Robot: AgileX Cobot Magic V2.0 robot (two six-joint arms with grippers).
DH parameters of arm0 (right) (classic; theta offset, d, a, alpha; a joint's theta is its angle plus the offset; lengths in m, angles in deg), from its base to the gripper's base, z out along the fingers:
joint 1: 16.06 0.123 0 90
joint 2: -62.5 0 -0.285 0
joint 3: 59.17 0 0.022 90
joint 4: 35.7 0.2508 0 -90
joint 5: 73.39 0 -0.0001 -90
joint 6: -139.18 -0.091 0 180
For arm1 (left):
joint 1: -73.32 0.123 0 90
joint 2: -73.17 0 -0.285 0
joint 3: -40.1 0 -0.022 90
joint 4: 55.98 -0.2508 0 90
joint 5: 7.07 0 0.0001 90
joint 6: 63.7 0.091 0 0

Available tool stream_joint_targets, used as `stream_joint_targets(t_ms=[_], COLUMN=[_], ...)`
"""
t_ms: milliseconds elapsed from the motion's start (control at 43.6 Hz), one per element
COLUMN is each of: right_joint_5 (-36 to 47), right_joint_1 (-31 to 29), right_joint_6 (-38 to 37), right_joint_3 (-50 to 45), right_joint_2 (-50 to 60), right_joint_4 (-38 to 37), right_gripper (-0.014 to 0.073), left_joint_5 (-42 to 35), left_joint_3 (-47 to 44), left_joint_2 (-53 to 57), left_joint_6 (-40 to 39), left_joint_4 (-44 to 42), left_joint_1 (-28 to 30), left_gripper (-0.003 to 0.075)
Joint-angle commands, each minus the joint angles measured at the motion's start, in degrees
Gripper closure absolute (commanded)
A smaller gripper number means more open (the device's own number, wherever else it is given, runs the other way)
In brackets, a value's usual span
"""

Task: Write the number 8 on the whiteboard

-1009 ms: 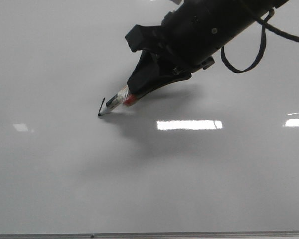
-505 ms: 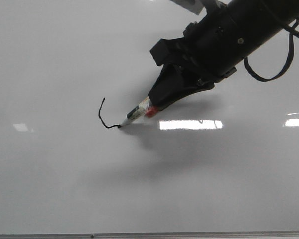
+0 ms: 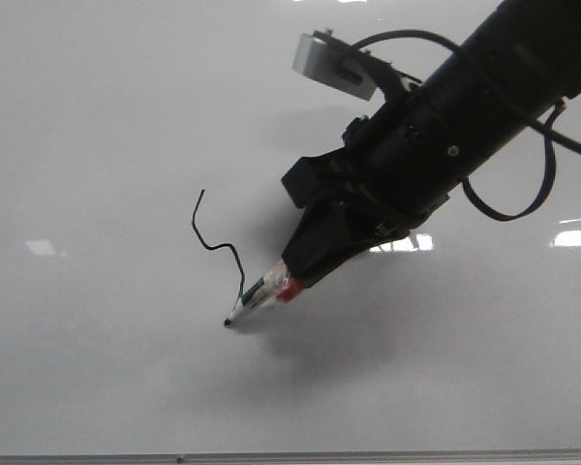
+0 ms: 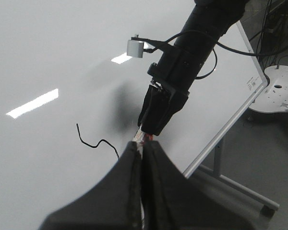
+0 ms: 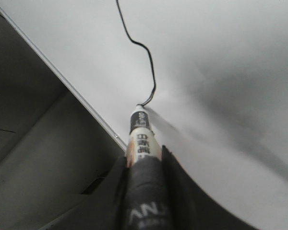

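The line is still open at the marker tip point(image 3: 228, 322), so my right gripper should make a curve round below and go back up across the line's middle point(image 3: 205, 244) to the line's top.
The whiteboard point(image 3: 97, 116) fills the front view, glossy pale grey. My right gripper point(image 3: 295, 276) is shut on a marker point(image 3: 261, 295) whose tip touches the board. A thin black line point(image 3: 213, 242) runs down from its top hook in an open wavy curve to the tip; it has no closed loop of the number 8. The right wrist view shows the right gripper point(image 5: 143, 160), the marker point(image 5: 141, 136) and the line point(image 5: 144, 52). My left gripper point(image 4: 141, 146) is shut and empty, away from the board point(image 4: 48, 48), and covers the marker tip and the line's point(image 4: 93, 143) end.
The board's thin frame edge point(image 3: 290, 453) runs along the bottom of the front view. The left wrist view shows the frame edge point(image 4: 230, 120), the board's metal stand point(image 4: 240, 184) and a white round base point(image 4: 283, 91) beyond. A grey camera box point(image 3: 334, 63) sits on the right wrist.
My right gripper has moved down the board and a little right with the marker. The line has grown from a short tick into a long wavy curve.
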Motion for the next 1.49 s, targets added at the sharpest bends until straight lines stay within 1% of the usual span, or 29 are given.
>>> stream_joint_targets(t_ms=[0, 115, 229, 482, 642, 849, 964, 1147, 1285, 1468], right_joint_5=[4.11, 4.24, 4.54, 6.16, 5.75, 1.72, 1.57, 3.58, 3.64, 4.67], right_joint_1=[1.61, 3.55, 3.88, 3.83, 1.89, -3.46, -5.23, -5.17, -5.06, -3.31], right_joint_6=[0.89, 0.89, 0.89, 0.89, 0.89, 0.89, 0.89, 0.89, 0.89, 0.89], right_joint_3=[2.46, 4.99, 7.03, 7.13, 7.07, 7.07, 7.07, 7.32, 7.32, 8.91], right_joint_2=[0.97, -0.10, -0.22, 1.60, 3.76, 5.99, 7.61, 8.93, 8.93, 8.81], right_joint_4=[2.41, 3.37, 4.01, 3.65, 2.95, 2.89, 2.89, 2.89, 3.00, 3.00], right_gripper=[0.0661, 0.0661, 0.0661, 0.0661, 0.0661, 0.0661, 0.0661, 0.0661, 0.0661, 0.0661], left_joint_5=[-3.95, -3.95, -3.86, -3.86, -3.58, -3.58, -3.58, -3.58, -3.58, -3.58], left_joint_3=[1.67, 1.67, 1.67, 1.67, 1.67, 1.67, 1.67, 1.67, 1.67, 1.67], left_joint_2=[-0.41, -0.41, -0.41, -0.41, -0.41, -0.41, -0.41, -0.41, -0.41, -0.41], left_joint_6=[-0.65, -0.65, -0.65, -0.65, -0.65, -0.65, -0.65, -0.65, -0.65, -0.65], left_joint_4=[1.17, 1.17, 1.17, 1.17, 1.17, 1.17, 1.17, 1.17, 1.17, 1.17], left_joint_1=[0.15, 0.15, 0.15, 0.15, 0.15, 0.15, 0.15, 0.15, 0.15, 0.15], left_gripper=[0.0741, 0.0741, 0.0741, 0.0741, 0.0741, 0.0741, 0.0741, 0.0741, 0.0741, 0.0741])
